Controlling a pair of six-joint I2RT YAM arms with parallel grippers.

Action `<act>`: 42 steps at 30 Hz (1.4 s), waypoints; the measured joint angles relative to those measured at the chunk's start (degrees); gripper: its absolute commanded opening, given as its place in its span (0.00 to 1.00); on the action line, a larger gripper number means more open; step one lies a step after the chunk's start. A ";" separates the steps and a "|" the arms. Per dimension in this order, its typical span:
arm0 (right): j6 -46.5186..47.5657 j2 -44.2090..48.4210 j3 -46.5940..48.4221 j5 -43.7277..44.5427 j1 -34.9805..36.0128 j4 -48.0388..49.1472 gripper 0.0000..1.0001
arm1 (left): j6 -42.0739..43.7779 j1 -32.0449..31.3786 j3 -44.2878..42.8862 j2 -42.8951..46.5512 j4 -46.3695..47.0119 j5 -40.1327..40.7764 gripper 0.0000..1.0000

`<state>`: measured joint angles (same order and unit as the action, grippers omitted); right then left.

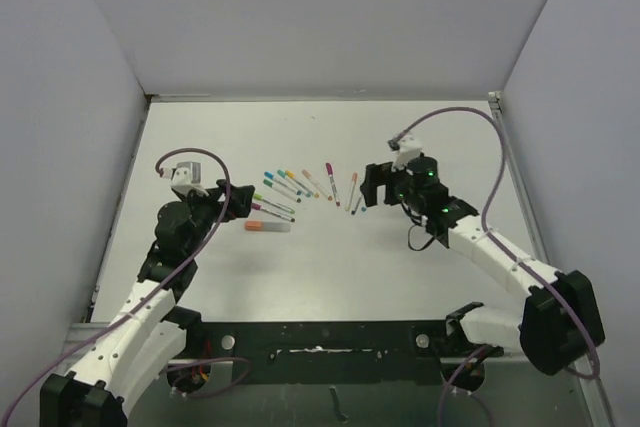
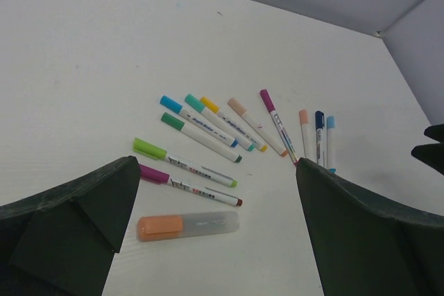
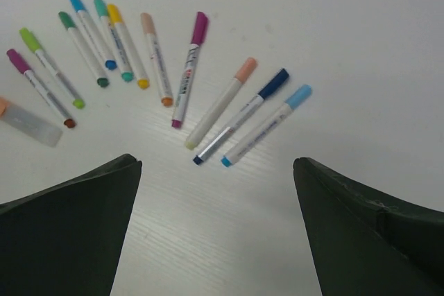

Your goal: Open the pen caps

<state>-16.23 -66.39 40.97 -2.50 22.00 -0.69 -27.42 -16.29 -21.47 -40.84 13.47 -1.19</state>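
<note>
The highlighter (image 1: 266, 226) is lying apart from the magenta pen, so I should keep moving my open right gripper toward the highlighter's clear body (image 1: 278, 227) until the fingers are on both sides of it.
Several capped pens (image 1: 300, 190) lie fanned out on the white table between my two grippers. Every pen cap I see sits on its barrel. In the left wrist view a fat orange cap (image 2: 159, 227) on a clear highlighter lies closest, with a magenta cap (image 2: 153, 173) and a green cap (image 2: 149, 148) behind it. My left gripper (image 2: 216, 164) hangs open above them, holding nothing. In the right wrist view the peach cap (image 3: 245, 69), navy cap (image 3: 275, 82) and light blue cap (image 3: 299, 96) lie just ahead of my open, empty right gripper (image 3: 215, 163).
The white table (image 1: 330, 267) is boxed in by grey walls on the left, back and right. Both arms carry looping purple cables (image 1: 480, 117). A black frame (image 1: 330, 337) runs along the near edge between the arm bases.
</note>
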 measured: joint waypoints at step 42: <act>20.28 -45.20 30.29 -5.31 31.21 2.43 0.81 | -3.26 2.34 -10.54 1.84 -32.81 18.36 0.98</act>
<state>4.05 -111.59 71.26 -7.81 53.21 1.74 -30.68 -13.96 -32.01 -39.00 -19.33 17.17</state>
